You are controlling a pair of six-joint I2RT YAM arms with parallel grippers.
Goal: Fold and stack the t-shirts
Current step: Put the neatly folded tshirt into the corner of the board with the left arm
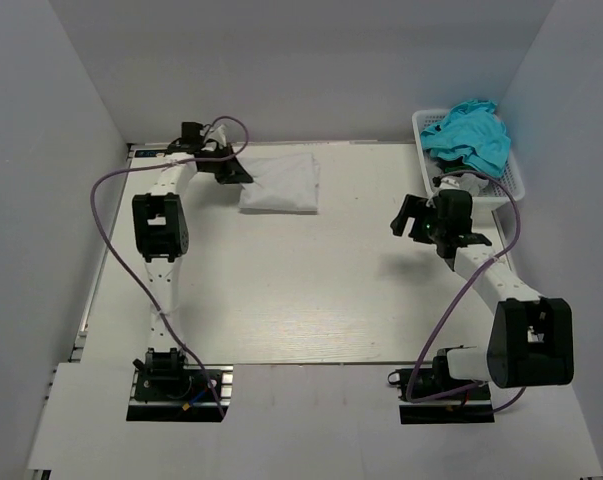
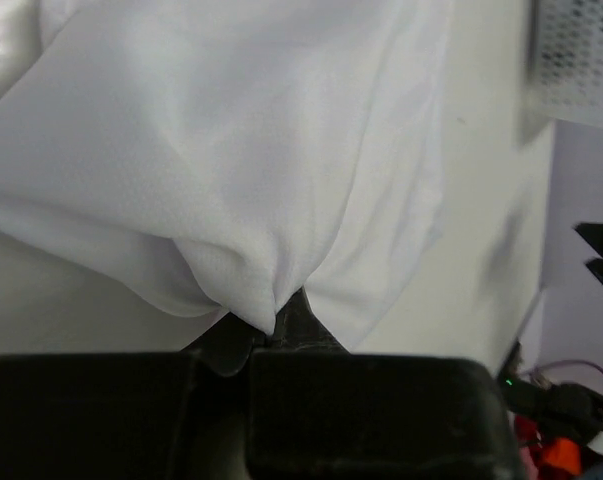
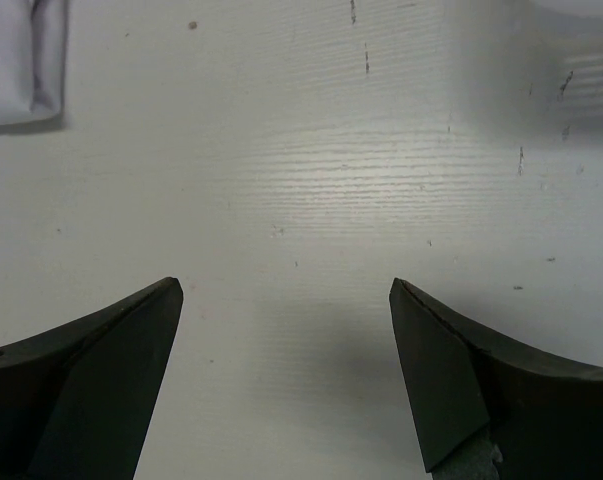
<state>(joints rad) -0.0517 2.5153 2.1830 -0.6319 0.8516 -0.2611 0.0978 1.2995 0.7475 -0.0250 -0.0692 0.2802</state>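
Note:
My left gripper should keep pulling the folded white t-shirt's edge (image 1: 249,188) it is pinching, which faces the empty back corner (image 1: 146,163), until the t-shirt lies there, then let go.
A folded white t-shirt (image 1: 281,182) lies at the back of the table, left of centre. My left gripper (image 1: 234,171) is at its left edge, shut on a pinch of the white cloth (image 2: 271,310), which fans out from the fingertips (image 2: 306,322). Turquoise t-shirts (image 1: 469,135) are heaped in the white lattice basket (image 1: 512,182) at the back right. My right gripper (image 1: 413,221) hovers open over bare table just left of the basket, nothing between its fingers (image 3: 436,370). A corner of the white t-shirt (image 3: 21,60) shows at the top left of the right wrist view.
The basket stands against the right wall. A purple cable (image 1: 111,215) loops off the left arm. The white walls (image 1: 41,120) close in the table on three sides.

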